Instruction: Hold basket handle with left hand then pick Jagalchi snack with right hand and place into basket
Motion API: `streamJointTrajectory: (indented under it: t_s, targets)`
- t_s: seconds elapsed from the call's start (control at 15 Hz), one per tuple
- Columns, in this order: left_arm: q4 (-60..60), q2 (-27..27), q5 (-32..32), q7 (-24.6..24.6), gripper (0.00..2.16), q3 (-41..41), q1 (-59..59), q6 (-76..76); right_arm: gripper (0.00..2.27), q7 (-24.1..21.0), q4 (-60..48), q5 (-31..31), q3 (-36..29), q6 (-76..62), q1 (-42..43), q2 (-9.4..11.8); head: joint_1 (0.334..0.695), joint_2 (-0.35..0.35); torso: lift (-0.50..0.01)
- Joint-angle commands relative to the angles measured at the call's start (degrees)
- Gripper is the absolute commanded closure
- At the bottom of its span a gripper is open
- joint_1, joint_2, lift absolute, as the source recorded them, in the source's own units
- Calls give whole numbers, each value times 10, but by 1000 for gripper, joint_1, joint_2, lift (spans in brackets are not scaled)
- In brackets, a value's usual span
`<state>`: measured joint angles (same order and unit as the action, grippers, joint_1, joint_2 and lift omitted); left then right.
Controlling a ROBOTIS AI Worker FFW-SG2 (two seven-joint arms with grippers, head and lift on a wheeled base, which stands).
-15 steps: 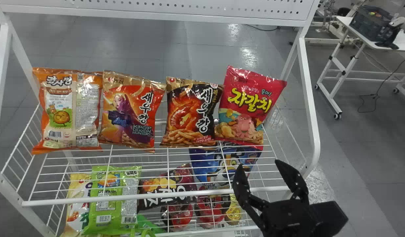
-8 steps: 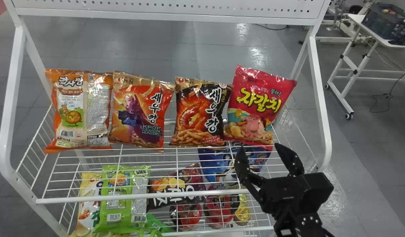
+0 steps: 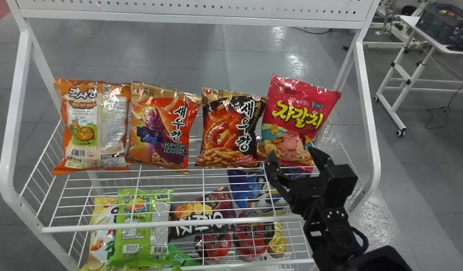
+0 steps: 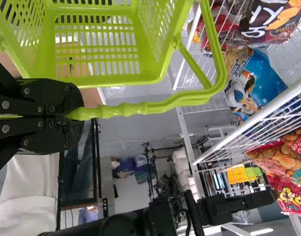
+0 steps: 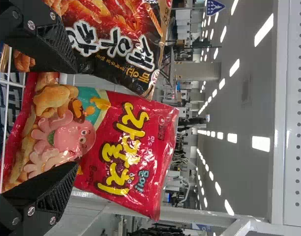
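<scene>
My gripper will carry the red Jagalchi bag (image 3: 299, 118) by its lower end, and the bag's top should stay up because the bag stands upright with a puffed front (image 3: 289, 140).
In the head view my right gripper (image 3: 291, 156) stands open at the lower end of the pink-red Jagalchi snack (image 3: 297, 116), the rightmost bag on the upper rack. The right wrist view has the open right gripper (image 5: 72, 120) with its two fingers toward either side of the Jagalchi bag (image 5: 116, 147), not closed on it. My left gripper (image 4: 74, 116) is shut on the handle (image 4: 155, 105) of the green basket (image 4: 96, 46) in the left wrist view.
Beside the Jagalchi bag stands a black-and-orange snack bag (image 3: 231, 128), with two more bags farther left. The white wire rack's front rail (image 3: 171, 224) crosses below. More snacks, including a green bag (image 3: 141, 229), lie on the lower shelf.
My right gripper has moved away toward the back, to the lower end of the Jagalchi bag, staying open. The rack has shifted to the right in the head view.
</scene>
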<state>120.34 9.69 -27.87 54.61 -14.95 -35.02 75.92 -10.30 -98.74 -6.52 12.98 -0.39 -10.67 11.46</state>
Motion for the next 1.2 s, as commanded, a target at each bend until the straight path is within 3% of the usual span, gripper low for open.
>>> streamJointTrajectory:
  t_s: [0.0, 1.13]
  targets:
    - [-6, 1, 1, 0, 1713, 5, 6, 0, 161, 0, 24, -13, -1, 9, 30, -2, 695, -92, -10]
    - [-23, 4, 7, -1, 1713, 11, 22, 0, 161, -9, 139, -10, -4, 28, 142, -11, 695, -118, -10]
